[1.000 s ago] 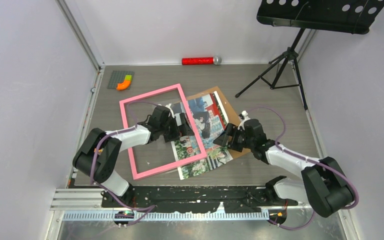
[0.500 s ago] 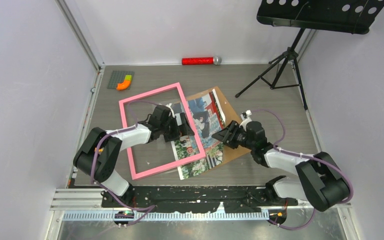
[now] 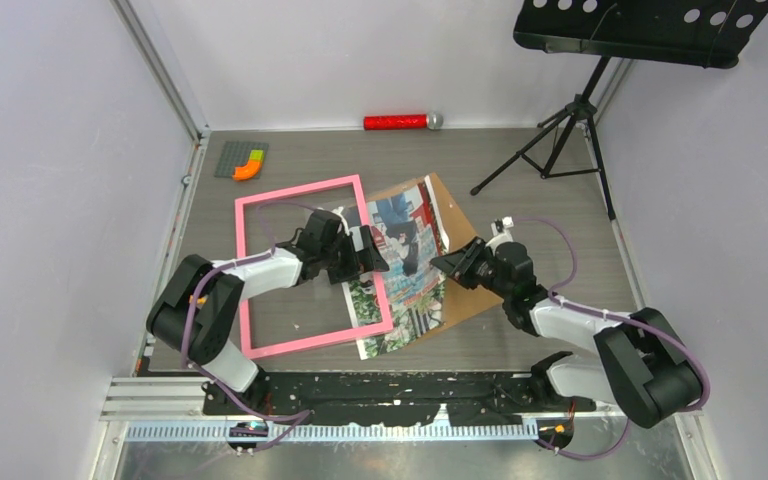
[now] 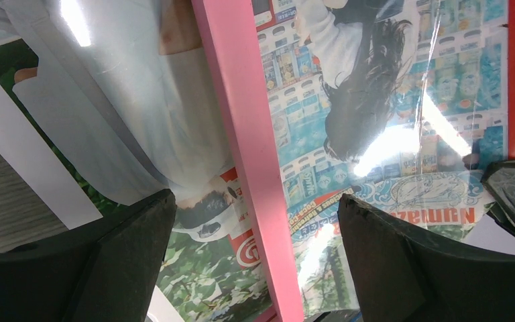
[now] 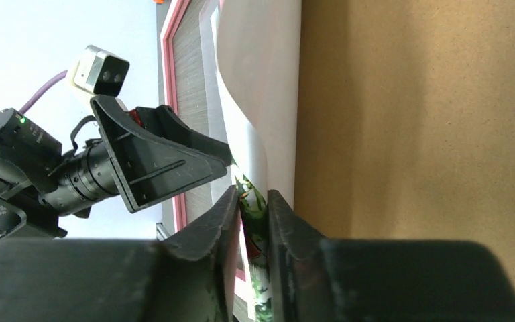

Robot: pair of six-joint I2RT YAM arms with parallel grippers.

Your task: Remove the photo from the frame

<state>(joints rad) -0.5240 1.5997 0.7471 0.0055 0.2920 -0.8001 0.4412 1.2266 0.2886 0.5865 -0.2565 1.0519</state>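
Next, my left gripper moves back while my right gripper pulls the photo's edge (image 3: 441,234) away, because the photo goes under the pink rail (image 3: 383,299) below my left gripper.
The pink frame (image 3: 300,192) lies flat left of centre. Its right rail (image 4: 241,121) crosses over the colourful photo (image 3: 412,285), which rests on a brown backing board (image 3: 460,228). My left gripper (image 3: 373,252) hovers open astride that rail, one finger on each side (image 4: 256,199), gripping nothing. My right gripper (image 3: 447,264) is at the photo's right edge. In the right wrist view its fingers (image 5: 253,196) pinch the green-printed edge of the photo (image 5: 261,100), which curls up off the board (image 5: 416,121).
A red cylinder with a silver end (image 3: 400,121) lies by the back wall. A grey plate with an orange and green brick (image 3: 244,160) sits at the back left. A music stand's tripod (image 3: 560,140) stands at the back right. Walls close in both sides.
My right gripper has closed on the photo's right edge and lifted it, so the print curls. The frame has slid and turned leftward. My left gripper stays open over the rail.
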